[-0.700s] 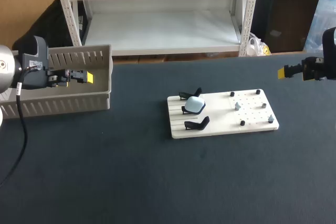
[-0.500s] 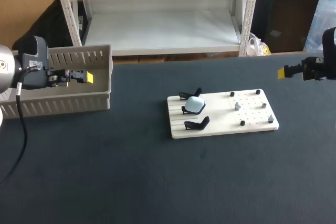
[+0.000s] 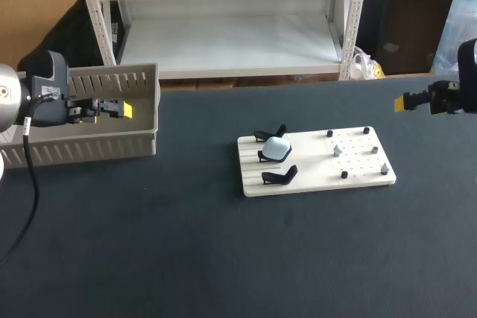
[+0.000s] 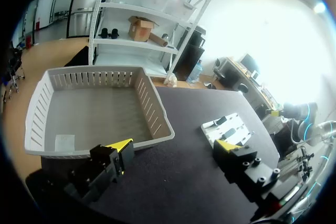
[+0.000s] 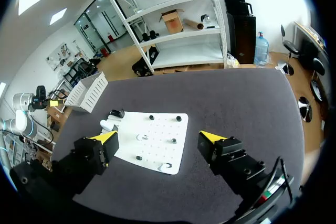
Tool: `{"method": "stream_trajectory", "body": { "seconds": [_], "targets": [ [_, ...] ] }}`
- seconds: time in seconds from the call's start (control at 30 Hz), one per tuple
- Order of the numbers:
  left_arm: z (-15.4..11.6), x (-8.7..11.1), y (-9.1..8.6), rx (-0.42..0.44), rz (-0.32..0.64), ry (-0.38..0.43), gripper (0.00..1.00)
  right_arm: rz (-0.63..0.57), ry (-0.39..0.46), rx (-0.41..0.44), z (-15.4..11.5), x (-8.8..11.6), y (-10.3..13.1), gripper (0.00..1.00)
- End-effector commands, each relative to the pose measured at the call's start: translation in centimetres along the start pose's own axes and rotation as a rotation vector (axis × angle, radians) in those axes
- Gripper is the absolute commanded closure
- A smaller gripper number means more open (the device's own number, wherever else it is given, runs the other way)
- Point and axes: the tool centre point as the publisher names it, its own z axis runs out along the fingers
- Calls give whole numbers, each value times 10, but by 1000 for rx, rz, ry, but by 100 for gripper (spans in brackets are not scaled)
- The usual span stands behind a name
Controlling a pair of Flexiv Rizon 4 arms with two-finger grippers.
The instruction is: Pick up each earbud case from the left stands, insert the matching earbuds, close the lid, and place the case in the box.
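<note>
I expect the pale blue earbud case (image 3: 276, 148) to show empty sockets when I open its lid, because pale earbuds (image 3: 337, 151) are out on the board's pegged half.
A white board (image 3: 358, 156) lies mid-table with three black stands on its left part. A pale blue earbud case (image 3: 278, 149) rests on the middle stand; the other two stands (image 3: 280, 176) are bare. Small pale earbuds and black pegs (image 3: 337, 150) sit on the board's pegged right half. My left gripper (image 3: 123, 109) hangs open over the grey box (image 3: 89, 150), empty. My right gripper (image 3: 408, 102) hovers open and empty, high at the table's right, beyond the board. In the right wrist view the board (image 5: 157, 153) and case (image 5: 107, 125) lie below that gripper (image 5: 160, 139).
The slatted grey box (image 4: 152, 111) stands at the table's far left; in the left wrist view it looks empty under my left gripper (image 4: 175, 148), with the board (image 4: 231, 124) off to one side. Dark tabletop surrounds the board.
</note>
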Motion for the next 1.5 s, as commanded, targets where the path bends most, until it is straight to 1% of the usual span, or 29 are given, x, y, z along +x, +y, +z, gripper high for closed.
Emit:
{"method": "stream_trajectory", "body": {
  "seconds": [0.03, 0.47, 0.63, 0.87, 1.03, 1.13, 1.2, 1.33, 1.5],
  "targets": [
    [0, -2, -1, -7, -1, 9, 0, -1, 2, -4, 0, -1, -1, 0],
    [0, -2, -1, -7, -1, 9, 0, -1, 2, -4, 0, -1, -1, 0],
    [5, -14, -18, 41, 121, -10, 0, -1, 2, -4, 0, -1, -1, 0],
    [17, -26, -46, 160, 301, -42, 0, -1, 2, -4, 0, -1, -1, 0],
    [28, -29, -65, 247, 482, -51, 0, -1, 2, -4, 0, -1, -1, 0],
    [32, -29, -77, 306, 586, -53, 0, -1, 2, -4, 0, -1, -1, 0],
    [34, -28, -83, 345, 636, -48, 0, -1, 2, -4, 0, -1, -1, 0],
    [39, -22, -99, 438, 753, -32, 0, -1, 2, -4, 0, -1, -1, 0],
    [49, -11, -116, 523, 845, -12, 0, -1, 2, -4, 0, -1, -1, 0]
  ]
}}
